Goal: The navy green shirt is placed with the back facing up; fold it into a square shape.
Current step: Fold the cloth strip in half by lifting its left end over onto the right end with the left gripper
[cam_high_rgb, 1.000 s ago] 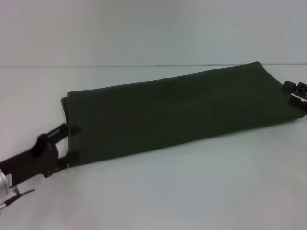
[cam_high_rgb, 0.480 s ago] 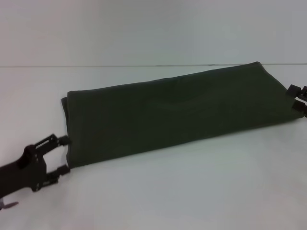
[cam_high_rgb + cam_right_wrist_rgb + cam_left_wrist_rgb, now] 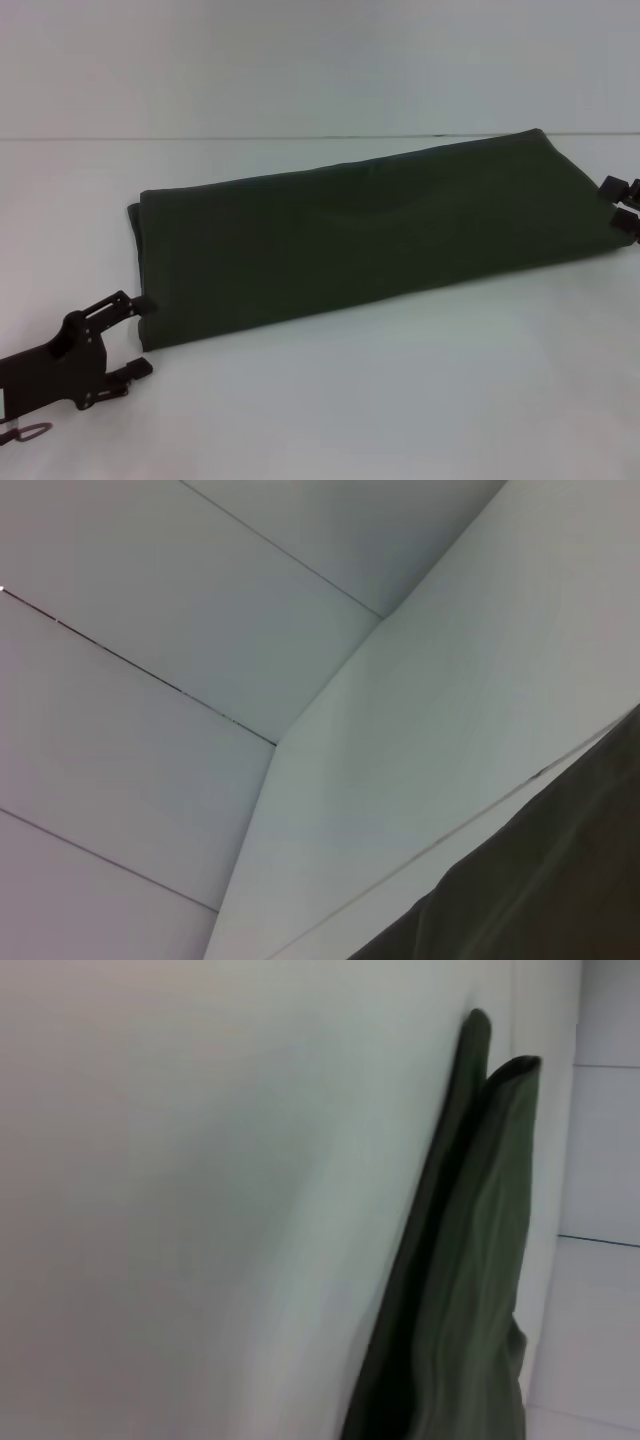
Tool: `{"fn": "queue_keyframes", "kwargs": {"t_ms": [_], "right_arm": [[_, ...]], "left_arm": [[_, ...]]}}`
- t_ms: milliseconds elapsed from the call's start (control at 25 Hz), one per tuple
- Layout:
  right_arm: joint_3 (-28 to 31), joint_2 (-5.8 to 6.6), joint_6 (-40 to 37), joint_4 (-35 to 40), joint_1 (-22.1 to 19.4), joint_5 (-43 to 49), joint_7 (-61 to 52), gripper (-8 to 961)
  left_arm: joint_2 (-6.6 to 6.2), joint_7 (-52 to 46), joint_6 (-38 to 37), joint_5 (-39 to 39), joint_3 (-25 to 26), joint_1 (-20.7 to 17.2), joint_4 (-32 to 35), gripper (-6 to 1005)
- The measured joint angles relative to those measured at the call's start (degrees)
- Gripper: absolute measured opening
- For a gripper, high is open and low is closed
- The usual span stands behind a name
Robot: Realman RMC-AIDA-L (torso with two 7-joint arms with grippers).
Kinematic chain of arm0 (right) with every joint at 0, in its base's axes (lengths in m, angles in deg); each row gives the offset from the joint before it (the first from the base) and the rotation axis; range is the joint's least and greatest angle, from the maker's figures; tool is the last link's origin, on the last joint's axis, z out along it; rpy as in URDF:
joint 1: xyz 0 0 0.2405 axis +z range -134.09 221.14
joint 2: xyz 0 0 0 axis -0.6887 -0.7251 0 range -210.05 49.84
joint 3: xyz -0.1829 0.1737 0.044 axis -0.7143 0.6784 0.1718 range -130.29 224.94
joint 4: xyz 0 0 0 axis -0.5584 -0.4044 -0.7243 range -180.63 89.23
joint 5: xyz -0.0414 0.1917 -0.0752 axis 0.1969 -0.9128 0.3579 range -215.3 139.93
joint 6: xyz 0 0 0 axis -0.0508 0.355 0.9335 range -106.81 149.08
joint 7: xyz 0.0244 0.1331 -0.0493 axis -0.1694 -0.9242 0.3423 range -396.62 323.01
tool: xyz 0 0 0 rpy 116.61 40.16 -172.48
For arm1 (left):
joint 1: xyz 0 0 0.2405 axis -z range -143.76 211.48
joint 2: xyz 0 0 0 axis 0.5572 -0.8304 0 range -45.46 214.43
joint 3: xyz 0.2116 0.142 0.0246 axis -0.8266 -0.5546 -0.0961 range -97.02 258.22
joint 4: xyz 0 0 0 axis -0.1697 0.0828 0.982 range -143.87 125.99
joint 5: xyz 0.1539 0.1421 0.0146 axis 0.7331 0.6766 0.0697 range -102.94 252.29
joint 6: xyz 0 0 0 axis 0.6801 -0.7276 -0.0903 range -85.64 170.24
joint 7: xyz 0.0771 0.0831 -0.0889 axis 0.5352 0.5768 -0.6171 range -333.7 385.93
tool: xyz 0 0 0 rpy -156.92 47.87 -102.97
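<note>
The navy green shirt lies at a slant with its far end (image 3: 575,198) out by my right gripper, so my left gripper should first take hold of the shirt's near end (image 3: 165,280) and pull the shirt straight.
The navy green shirt (image 3: 370,235) lies plain side up as a long folded strip, running from the near left to the far right of the white table (image 3: 400,400). My left gripper (image 3: 144,336) stands open just off the strip's near-left corner, its upper fingertip close to the cloth edge and nothing between the fingers. At the strip's far-right end my right gripper (image 3: 619,204) is open, fingertips beside the cloth. The left wrist view shows the shirt's stacked folded layers (image 3: 470,1290) edge-on. A dark patch of the shirt (image 3: 540,890) fills a corner of the right wrist view.
The table's far edge meets a pale wall (image 3: 300,60). Bare tabletop (image 3: 420,390) stretches in front of the strip.
My left gripper has drawn back down and to the left, off the shirt's near-left end. The right gripper slid slightly outward to the right, then held. The shirt has not moved.
</note>
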Motion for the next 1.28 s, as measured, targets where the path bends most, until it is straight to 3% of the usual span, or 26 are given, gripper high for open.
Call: {"fn": "queue_keyframes", "kwargs": {"t_ms": [640,960,1120,1280], "right_arm": [[0.1,0.0,0.5,-0.1,-0.5,-0.3,-0.1,854],[0.7,0.0,0.5,-0.1,-0.5,-0.4,-0.3,852],[1.5,-0.04,0.2,-0.1,-0.6,-0.4,-0.4,852],[1.6,-0.12,0.5,-0.5,-0.6,-0.4,-0.2,853]], "left_arm": [[0.33,-2.5,2.5,1.8,0.0,2.7,-0.5,921],[0.48,0.2,6.0,1.7,1.0,6.6,-1.9,914],[0.79,7.3,1.6,-0.7,3.9,8.0,-1.9,910],[0.78,6.5,0.7,0.1,2.4,7.0,-2.7,907]]}}
